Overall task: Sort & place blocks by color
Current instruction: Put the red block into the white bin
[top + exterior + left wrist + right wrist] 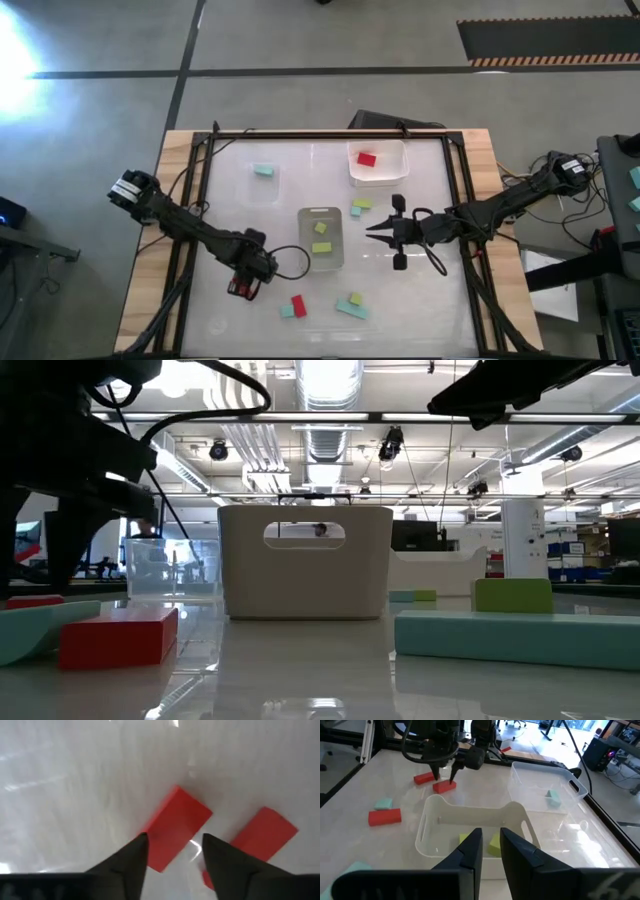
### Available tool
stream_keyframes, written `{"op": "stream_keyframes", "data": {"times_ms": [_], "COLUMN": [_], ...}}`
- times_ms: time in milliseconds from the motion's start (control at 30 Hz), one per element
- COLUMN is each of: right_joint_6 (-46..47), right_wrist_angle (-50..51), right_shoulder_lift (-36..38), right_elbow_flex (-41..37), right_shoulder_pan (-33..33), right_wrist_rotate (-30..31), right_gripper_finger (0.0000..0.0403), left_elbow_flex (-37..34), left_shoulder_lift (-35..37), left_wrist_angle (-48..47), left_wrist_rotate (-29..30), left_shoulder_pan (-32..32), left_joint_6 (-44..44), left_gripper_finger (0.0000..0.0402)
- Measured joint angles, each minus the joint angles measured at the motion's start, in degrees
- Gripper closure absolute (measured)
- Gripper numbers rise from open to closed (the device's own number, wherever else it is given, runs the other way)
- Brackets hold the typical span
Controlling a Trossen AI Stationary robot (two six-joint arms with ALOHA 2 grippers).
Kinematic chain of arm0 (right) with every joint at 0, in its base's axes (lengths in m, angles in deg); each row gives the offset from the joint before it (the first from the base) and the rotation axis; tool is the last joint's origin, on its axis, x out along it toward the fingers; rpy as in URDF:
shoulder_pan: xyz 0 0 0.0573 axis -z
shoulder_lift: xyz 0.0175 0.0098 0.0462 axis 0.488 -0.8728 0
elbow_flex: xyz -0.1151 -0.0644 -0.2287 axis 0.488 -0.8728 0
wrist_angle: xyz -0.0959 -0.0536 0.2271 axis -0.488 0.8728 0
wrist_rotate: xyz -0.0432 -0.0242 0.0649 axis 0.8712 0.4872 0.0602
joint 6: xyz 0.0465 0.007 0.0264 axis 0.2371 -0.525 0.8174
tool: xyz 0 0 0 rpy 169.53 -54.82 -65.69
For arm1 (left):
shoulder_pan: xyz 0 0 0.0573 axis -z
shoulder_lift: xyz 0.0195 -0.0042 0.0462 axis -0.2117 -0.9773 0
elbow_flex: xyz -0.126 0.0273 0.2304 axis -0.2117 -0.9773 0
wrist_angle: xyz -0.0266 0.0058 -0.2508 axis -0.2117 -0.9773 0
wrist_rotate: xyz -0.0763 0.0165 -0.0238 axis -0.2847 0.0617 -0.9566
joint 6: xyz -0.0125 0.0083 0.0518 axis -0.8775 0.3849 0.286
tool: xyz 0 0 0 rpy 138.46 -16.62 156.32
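The red block [179, 828] lies under my left gripper, far from the white tray [378, 164], so my left gripper should lift the block and hand it to my right gripper.
My left gripper [246, 281] points down, open, at the table's near left, over two red blocks [175, 827] [263, 834] lying flat side by side. Its fingers straddle the first one [443, 786]. My right gripper [372, 229] hovers level beside the middle grey-beige tray [322, 262], which holds two yellow-green blocks [321, 228]. Its fingers [490, 842] are almost together with nothing between them. A teal block [263, 170] lies in the far-left clear tray. A red block [366, 159] lies in the white tray [378, 178]. My left gripper comes down from above at the red block's near end [155, 851]. One fingertip [141, 842] overlaps that end in the wrist view. I cannot tell whether it touches the block, which lies flat on the table.
Loose blocks lie on the table: a yellow-green one [361, 206] right of the middle tray, and a red one [298, 305], teal ones [287, 311] [352, 309] and a yellow-green one [355, 298] near the front edge. A black frame [330, 133] rims the table.
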Motion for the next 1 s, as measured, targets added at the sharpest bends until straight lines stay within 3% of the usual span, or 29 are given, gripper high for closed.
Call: {"op": "stream_keyframes", "data": {"times_ms": [167, 300, 433, 533, 733, 867, 1000], "right_joint_6": [0.6, 0.6, 0.6, 0.5, 0.9, 0.9, 1.1], "right_wrist_angle": [-0.1, 0.0, 0.0, 0.0, 0.1, 0.1, -1.7], "right_shoulder_lift": [0.0, 0.0, 0.0, 0.0, 0.0, 0.0, 0.0], "right_elbow_flex": [0.0, 0.0, 0.0, 0.0, 0.0, 0.0, -1.0], "right_shoulder_pan": [0.0, 0.0, 0.0, 0.0, 0.0, 0.0, 0.0], "right_wrist_rotate": [0.0, 0.0, 0.0, 0.0, -0.1, -0.1, -0.1], "right_gripper_finger": [0.0346, 0.0346, 0.0346, 0.0346, 0.0346, 0.0346, 0.0346], "left_elbow_flex": [-0.8, -2.7, -4.1, -4.7, -5.1, -4.9, -2.9], "left_shoulder_lift": [0.0, 0.0, -0.1, -0.1, 0.0, 0.3, 2.5], "left_wrist_angle": [0.9, 4.7, 6.7, 7.0, 7.2, 7.1, 7.1], "left_wrist_rotate": [1.2, 1.6, 6.2, 6.4, 5.9, 6.6, 12.0], "left_shoulder_pan": [0.0, 0.0, 0.0, 0.0, 0.1, 0.0, 0.0], "left_joint_6": [6.7, 8.9, 9.1, 9.5, 10.1, 7.9, 3.9], "left_gripper_finger": [0.0177, 0.0172, 0.0173, 0.0194, 0.0288, 0.0287, 0.0287]}}
